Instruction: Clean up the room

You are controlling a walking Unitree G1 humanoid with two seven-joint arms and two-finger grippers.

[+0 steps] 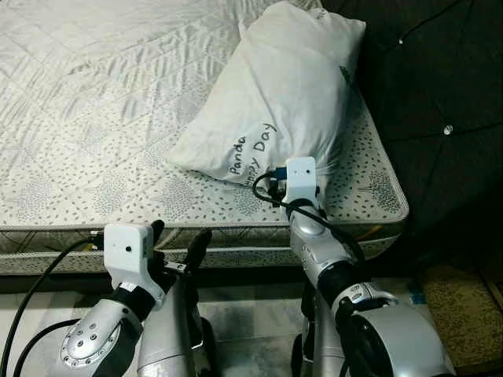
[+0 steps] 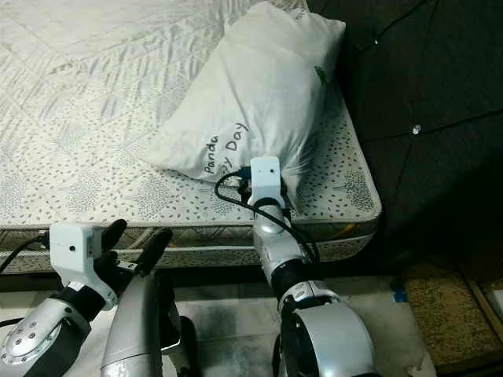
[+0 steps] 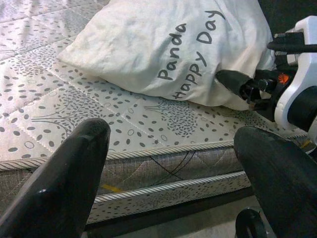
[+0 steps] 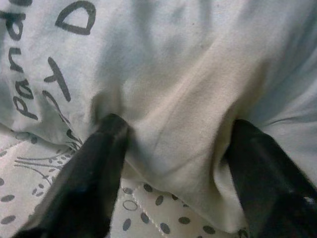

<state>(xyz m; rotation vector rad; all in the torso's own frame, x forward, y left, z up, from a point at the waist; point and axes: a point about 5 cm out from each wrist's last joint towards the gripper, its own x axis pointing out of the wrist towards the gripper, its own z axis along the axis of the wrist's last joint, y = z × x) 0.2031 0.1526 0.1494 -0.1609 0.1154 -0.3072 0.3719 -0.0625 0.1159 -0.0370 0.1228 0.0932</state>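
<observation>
The pillow (image 1: 275,94) will swing around toward the headboard when I pull its near corner, because the white pillow's far end (image 1: 306,25) is lying on the mattress.
A white pillow (image 1: 275,86) printed "Panda Happy Day" lies tilted at the head end of the bed (image 1: 94,149), leaning toward the dark headboard. My right gripper (image 4: 173,141) is at the pillow's near corner, open, its two black fingers (image 4: 99,163) pressed into the fabric with a fold of pillow between them. One of those fingers (image 3: 232,79) touches the pillow's lower edge. My left gripper (image 1: 179,234) hangs open in front of the mattress side, above its top edge, with nothing in it.
The dark tufted headboard (image 1: 440,86) stands right of the pillow. The mattress edge (image 1: 236,228) runs across just ahead of me. Pale floor (image 1: 244,310) lies below, with a brown mat (image 1: 464,314) at the right.
</observation>
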